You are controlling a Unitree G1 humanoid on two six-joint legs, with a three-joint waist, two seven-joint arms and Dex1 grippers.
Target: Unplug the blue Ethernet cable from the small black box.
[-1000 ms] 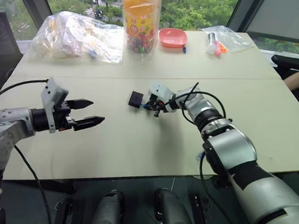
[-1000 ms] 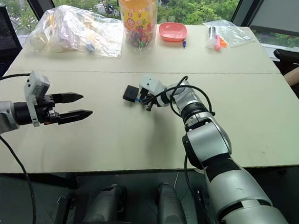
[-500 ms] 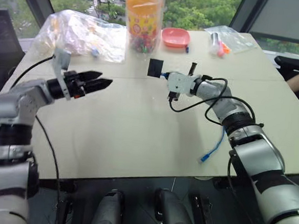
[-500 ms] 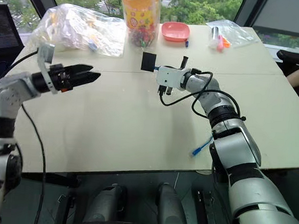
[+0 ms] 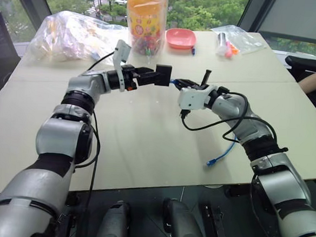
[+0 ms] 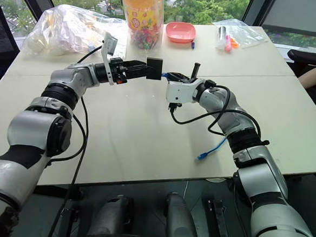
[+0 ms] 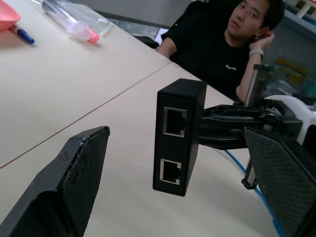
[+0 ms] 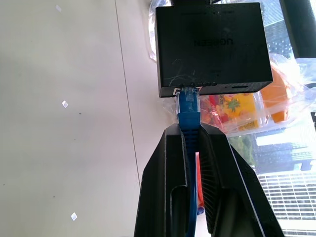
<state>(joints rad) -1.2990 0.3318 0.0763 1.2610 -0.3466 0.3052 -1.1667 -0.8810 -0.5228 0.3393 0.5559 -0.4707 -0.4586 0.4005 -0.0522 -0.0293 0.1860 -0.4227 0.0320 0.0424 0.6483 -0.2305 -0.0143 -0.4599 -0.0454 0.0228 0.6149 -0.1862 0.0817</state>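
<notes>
Next, I clamp the box (image 5: 163, 75) with my left gripper before my right gripper grips the plug crosswise, because the small black box hangs from the cable in my right gripper (image 8: 189, 112).
The small black box (image 5: 164, 74) hangs in the air above the table (image 5: 145, 150), with the blue Ethernet cable (image 8: 188, 106) plugged into its right edge. My right gripper (image 8: 189, 131) is shut on the cable just behind the plug, and this grip carries the box. The cable's free end (image 5: 220, 157) lies on the table beside my right arm. My left gripper (image 7: 175, 134) is open, with a finger on either side of the box (image 7: 177, 136) and a gap at each side. Two empty sockets on the box face the left wrist.
At the back of the table stand a tall jar with an orange top (image 5: 146, 17), a crumpled clear bag (image 5: 79, 37), a pink dish (image 5: 181, 39) and a clear pouch of pens (image 5: 236, 40). A seated person (image 7: 227, 44) is at the right end of the table.
My right gripper lifted the box off the table by its cable and rolled. My left arm swung forward and to the right until its open fingers straddled the box.
</notes>
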